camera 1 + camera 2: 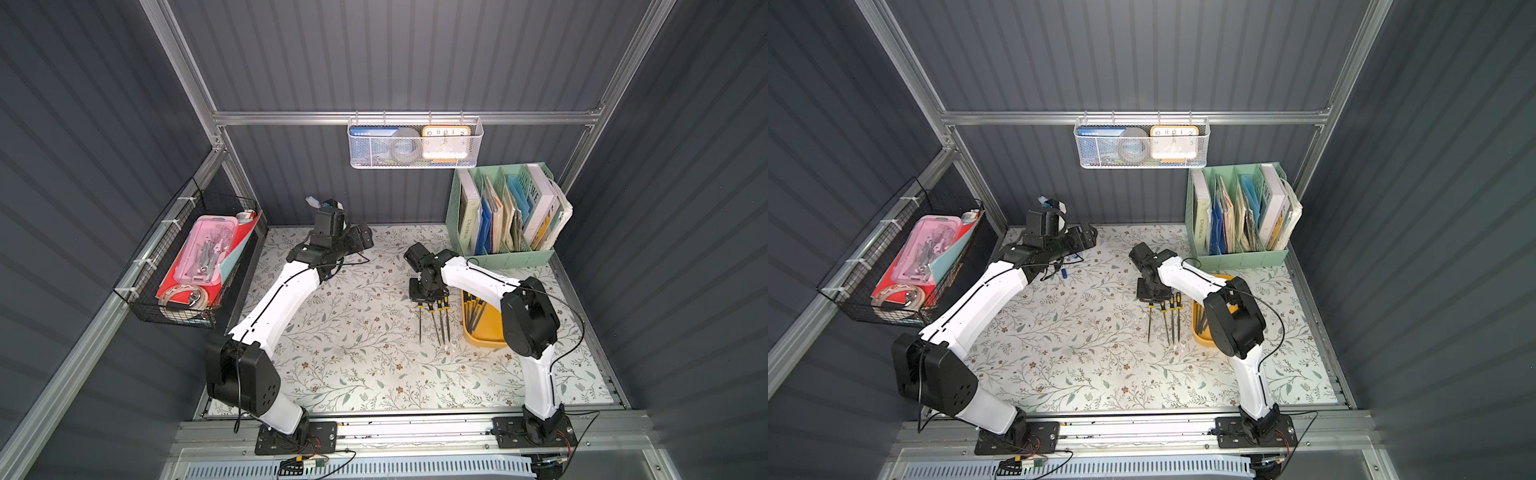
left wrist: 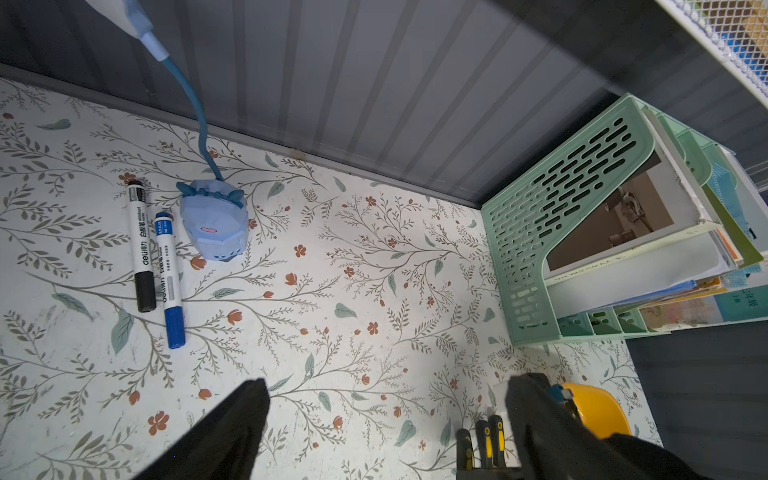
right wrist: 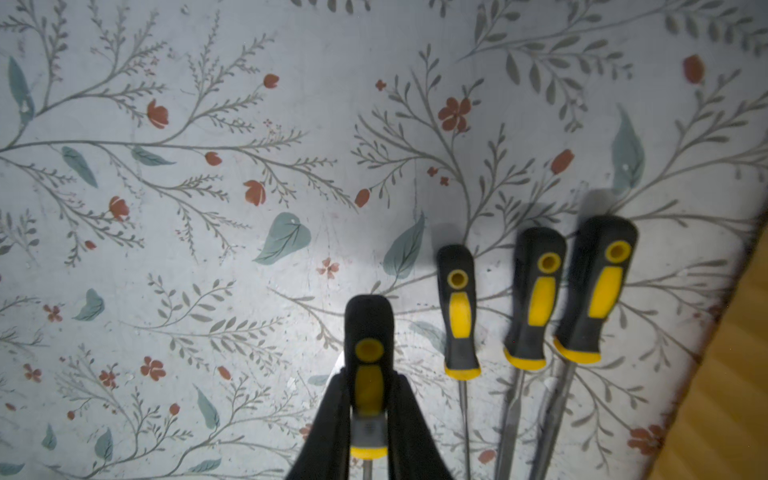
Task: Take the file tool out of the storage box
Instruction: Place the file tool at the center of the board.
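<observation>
I keep lowering the held file with my right gripper until it touches the floral table, as it hangs straight beside the other files with a clear gap.
My right gripper is shut on the black-and-yellow handle of a file tool, low over the floral table, its shaft pointing at the front edge. Three more files lie side by side next to it, between it and the storage box. The mustard-yellow storage box stands under my right arm in both top views, with several dark files inside. My left gripper hangs open and empty near the back wall, far from the box.
A mint-green book organizer stands at the back right. Two markers and a blue lamp sit by the back wall. A black wire basket with a pink case hangs on the left; a white mesh basket hangs behind.
</observation>
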Controlling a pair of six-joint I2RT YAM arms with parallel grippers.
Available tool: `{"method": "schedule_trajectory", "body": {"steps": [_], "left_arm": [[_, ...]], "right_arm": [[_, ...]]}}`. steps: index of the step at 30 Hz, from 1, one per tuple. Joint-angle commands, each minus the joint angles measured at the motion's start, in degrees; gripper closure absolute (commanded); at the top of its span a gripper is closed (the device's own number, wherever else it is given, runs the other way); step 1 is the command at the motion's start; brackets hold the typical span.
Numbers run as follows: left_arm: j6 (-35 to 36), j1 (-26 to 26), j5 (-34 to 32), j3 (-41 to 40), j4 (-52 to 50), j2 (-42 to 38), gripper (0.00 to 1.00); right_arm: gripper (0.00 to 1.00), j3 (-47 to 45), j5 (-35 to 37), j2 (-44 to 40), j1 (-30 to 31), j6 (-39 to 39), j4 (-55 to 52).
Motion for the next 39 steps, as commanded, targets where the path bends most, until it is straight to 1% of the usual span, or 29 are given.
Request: {"method": "schedule_trajectory", "body": {"steps": [1, 5, 12, 16, 24, 29, 31, 34, 36, 39], "left_arm": [[0.0, 0.2, -0.7, -0.8, -0.6, -2.3, 0.05], [0.1, 0.2, -0.8, -0.6, -0.9, -2.0, 0.05], [0.5, 0.2, -1.2, 0.2, -1.4, -1.6, 0.05], [0.7, 0.3, -0.8, 1.1, -1.7, -1.1, 0.05], [1.3, 0.3, -1.0, 3.1, -2.6, -0.5, 0.05], [1.6, 0.2, -0.9, 4.0, -2.5, -0.3, 0.05], [1.7, 0.3, -0.7, 4.3, -2.4, 0.0, 0.05], [1.9, 0.3, -0.5, 4.6, -2.5, 0.4, 0.05], [1.9, 0.2, -0.5, 4.8, -2.4, 0.6, 0.05], [2.2, 0.3, -0.4, 5.3, -2.2, 1.1, 0.05]], "right_arm": [[1.0, 1.8, 1.5, 2.1, 0.0, 0.3, -0.9], [1.0, 1.4, 2.3, 4.0, 0.1, -0.7, -2.3], [1.0, -0.3, 2.7, 4.6, -0.1, -1.2, -1.9], [0.92, -0.2, 2.4, 5.0, -0.1, -1.2, -2.0], [0.68, 2.0, 3.0, 4.2, -0.4, -2.2, -3.0], [0.65, 4.2, 4.8, -0.9, -1.2, -3.7, -3.5], [0.64, 3.8, 6.1, -3.9, -2.8, -4.1, -3.3], [0.63, 0.9, 7.3, -9.1, -7.2, -4.3, -2.5], [0.63, -2.6, 8.1, -12.5, -11.5, -4.5, -1.8], [0.63, -7.8, 7.8, -15.4, -18.2, -4.5, -2.2]]}}
